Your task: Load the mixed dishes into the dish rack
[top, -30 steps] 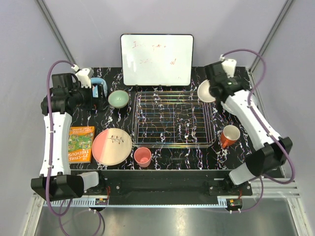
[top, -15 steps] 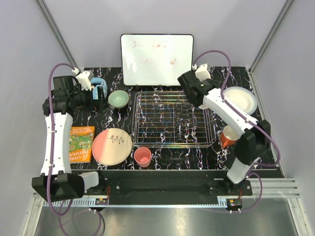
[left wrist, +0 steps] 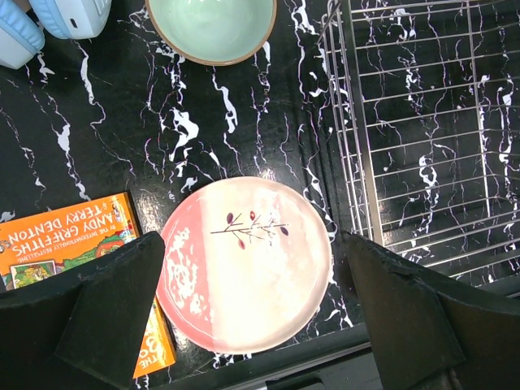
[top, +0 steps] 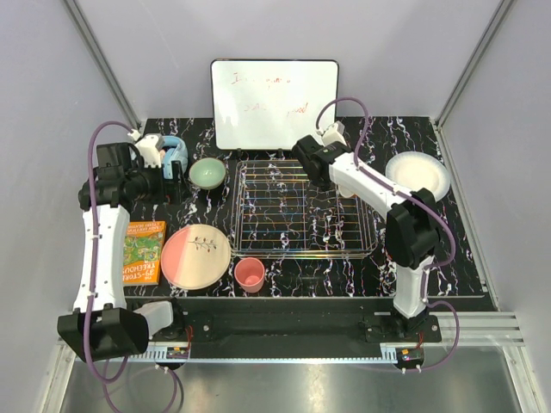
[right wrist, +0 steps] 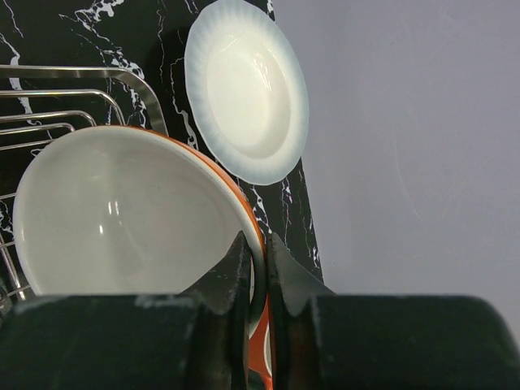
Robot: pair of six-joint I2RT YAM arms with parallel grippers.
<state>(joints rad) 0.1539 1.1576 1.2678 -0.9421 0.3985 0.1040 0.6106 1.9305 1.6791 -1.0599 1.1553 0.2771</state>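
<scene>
I keep lowering the orange bowl (right wrist: 134,215) with my right gripper, as it hangs tipped on edge above empty wires of the dish rack (top: 343,210), until it rests there.
My right gripper (right wrist: 258,240) is shut on the rim of the orange bowl with white inside (right wrist: 122,211). In the top view it (top: 308,159) hangs over the back right part of the dish rack (top: 306,215), and the bowl is hidden there. The white plate (top: 419,175) lies at the back right. My left gripper (left wrist: 252,244) is open and empty, high above the large pink plate (left wrist: 244,264). The mint-green bowl (top: 207,173) sits left of the rack, the small pink cup (top: 250,274) at the front. The orange mug is hidden behind my right arm.
An orange book (top: 142,251) lies left of the pink plate. Light-blue headphones (top: 175,148) lie at the back left beside my left gripper (top: 170,172). A whiteboard (top: 274,103) stands behind the rack. The rack's rim (right wrist: 81,73) shows left of the held bowl.
My right arm has swung left from the table's back right to over the rack's back right, carrying the orange bowl. The white plate is now uncovered. My left arm has barely moved.
</scene>
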